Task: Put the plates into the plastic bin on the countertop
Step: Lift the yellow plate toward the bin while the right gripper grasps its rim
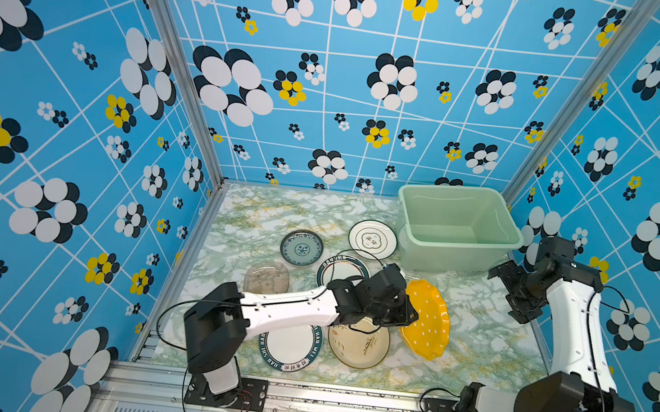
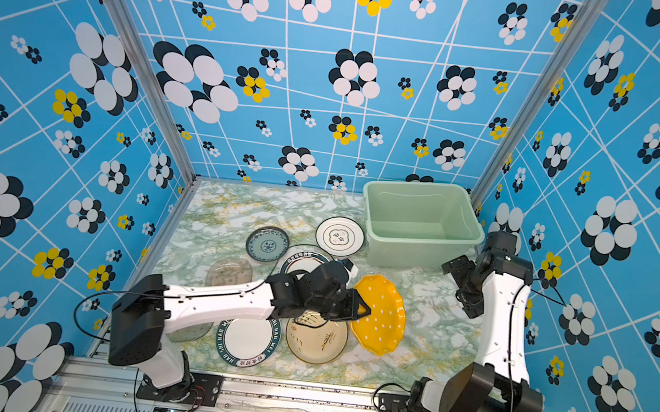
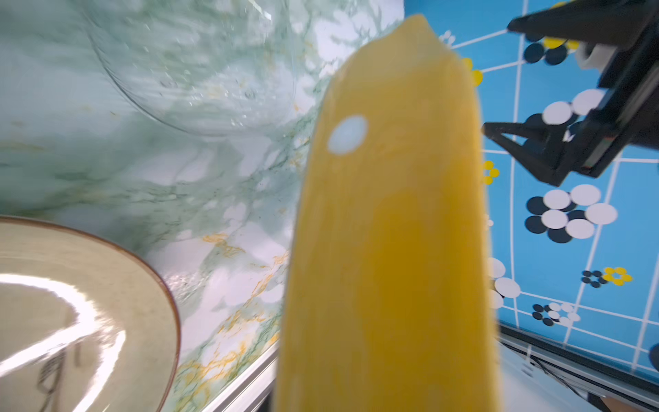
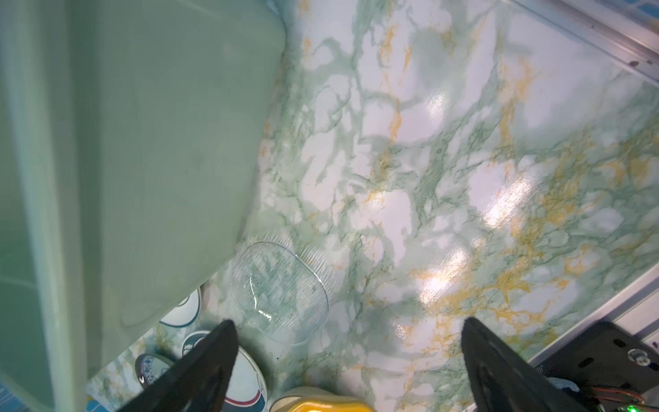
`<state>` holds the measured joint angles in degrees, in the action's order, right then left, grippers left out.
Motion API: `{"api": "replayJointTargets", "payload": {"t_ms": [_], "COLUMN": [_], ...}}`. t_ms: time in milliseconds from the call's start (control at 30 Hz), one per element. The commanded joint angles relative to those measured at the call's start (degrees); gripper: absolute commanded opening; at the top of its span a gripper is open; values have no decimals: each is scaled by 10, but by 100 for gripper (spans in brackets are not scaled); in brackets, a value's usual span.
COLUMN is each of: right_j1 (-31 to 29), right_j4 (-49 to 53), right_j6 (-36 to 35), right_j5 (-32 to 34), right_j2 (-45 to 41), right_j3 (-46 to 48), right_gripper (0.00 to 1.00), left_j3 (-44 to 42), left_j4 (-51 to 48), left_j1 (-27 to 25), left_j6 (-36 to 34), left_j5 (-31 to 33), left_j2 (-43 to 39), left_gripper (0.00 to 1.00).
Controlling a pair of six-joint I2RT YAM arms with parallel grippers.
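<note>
My right gripper keeps moving to meet the yellow plate's free edge (image 1: 447, 321), which is toward its open fingers, until they are around that edge (image 2: 403, 316), and then closes.
My left gripper (image 1: 409, 313) is shut on the rim of the yellow white-dotted scalloped plate (image 1: 427, 319), which hangs tilted over the countertop (image 1: 486, 336). In the left wrist view that plate (image 3: 388, 232) fills the middle and hides the jaws. The mint-green plastic bin (image 1: 452, 257) stands at the back right and holds no plates. My right gripper (image 1: 505, 294) hovers open and empty just in front of the bin; between its fingers marble and a clear glass plate show. Several other plates lie on the countertop.
A beige plate (image 1: 357, 345) and a green-rimmed lettered plate (image 1: 290, 347) lie under my left arm. Behind it are a second green-rimmed plate (image 1: 340, 268), a blue-patterned plate (image 1: 301, 248), a white plate (image 1: 372, 240) and a clear glass plate (image 1: 266, 277). Another clear plate (image 4: 281, 292) lies by the bin (image 4: 142, 142).
</note>
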<state>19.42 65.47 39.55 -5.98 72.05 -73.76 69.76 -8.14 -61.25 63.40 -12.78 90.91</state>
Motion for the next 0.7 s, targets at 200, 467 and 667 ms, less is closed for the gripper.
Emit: {"api": "replayJointTargets", "payload": {"t_ms": [200,467,667], "right_j1": [-64,-169,-266], "right_j4": [-19,-215,-291], "right_j6": [-33,105,176], "right_j5": [-166,-291,-263], "right_j2": [-100,-147,-172], "right_j3": [-48,-41,-14], "right_gripper": [99,97,96], "left_j3": [32,51,50], "left_j4": [-119,-50,59], "left_j1": [171,282,297], "left_j6": [-82,13,122], "left_j5": [-57,-194,-222], "left_j2": [-231,-260,-232], "left_gripper": [3,7,7]}}
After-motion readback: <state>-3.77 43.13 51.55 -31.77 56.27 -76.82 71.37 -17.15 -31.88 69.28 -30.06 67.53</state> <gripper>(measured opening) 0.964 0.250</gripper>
